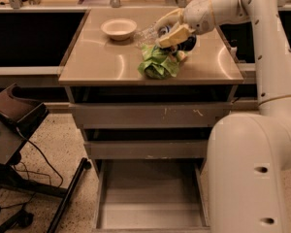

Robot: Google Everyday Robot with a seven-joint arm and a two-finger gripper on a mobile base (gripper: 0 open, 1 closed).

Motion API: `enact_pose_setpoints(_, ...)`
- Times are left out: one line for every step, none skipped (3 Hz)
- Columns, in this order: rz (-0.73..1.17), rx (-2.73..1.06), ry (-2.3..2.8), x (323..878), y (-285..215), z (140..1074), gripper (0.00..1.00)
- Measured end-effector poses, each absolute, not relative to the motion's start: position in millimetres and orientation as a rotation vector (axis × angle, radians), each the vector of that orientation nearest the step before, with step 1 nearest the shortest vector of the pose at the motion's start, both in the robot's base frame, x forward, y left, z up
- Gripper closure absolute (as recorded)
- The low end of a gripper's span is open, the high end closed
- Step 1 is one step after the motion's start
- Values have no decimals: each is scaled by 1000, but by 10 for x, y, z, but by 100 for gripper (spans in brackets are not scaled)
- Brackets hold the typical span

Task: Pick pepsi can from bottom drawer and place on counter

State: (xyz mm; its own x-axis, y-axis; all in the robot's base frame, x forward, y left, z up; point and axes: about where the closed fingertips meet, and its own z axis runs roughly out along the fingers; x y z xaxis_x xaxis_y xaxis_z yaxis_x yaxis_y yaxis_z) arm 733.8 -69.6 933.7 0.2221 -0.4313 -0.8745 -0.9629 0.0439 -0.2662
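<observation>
Next, I raise the pepsi can clear with my gripper and lower it onto open counter [211, 64], because the can hangs close to the green chip bag [159, 63] and water bottle.
The pepsi can [188, 43] is dark blue and mostly hidden behind my gripper [171, 29]. The gripper is shut on the can and holds it low over the right rear of the tan counter [102, 57]. It is right behind a crumpled green chip bag [157, 63]. A clear water bottle [148, 33] lies just left of the gripper. The bottom drawer [150, 198] is pulled open below and shows only its plain grey floor.
A cream bowl [119, 28] sits at the counter's back left. The two upper drawers [145, 115] are closed. My arm's large white link [247, 174] fills the lower right, beside the open drawer. A dark chair and cables [14, 144] stand at the left.
</observation>
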Motion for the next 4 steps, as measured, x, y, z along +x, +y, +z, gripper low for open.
enact_pose_setpoints(524,-1463,1383,7565,-1023,9675,100)
enact_pose_setpoints(334,-1393,1417,7755,-1318,9977,100)
enact_pose_setpoints(284,-1404,1493,7768,-1426,9926,100)
enact_pose_setpoints(386,-1478,1592,7646,-1388,9475,100)
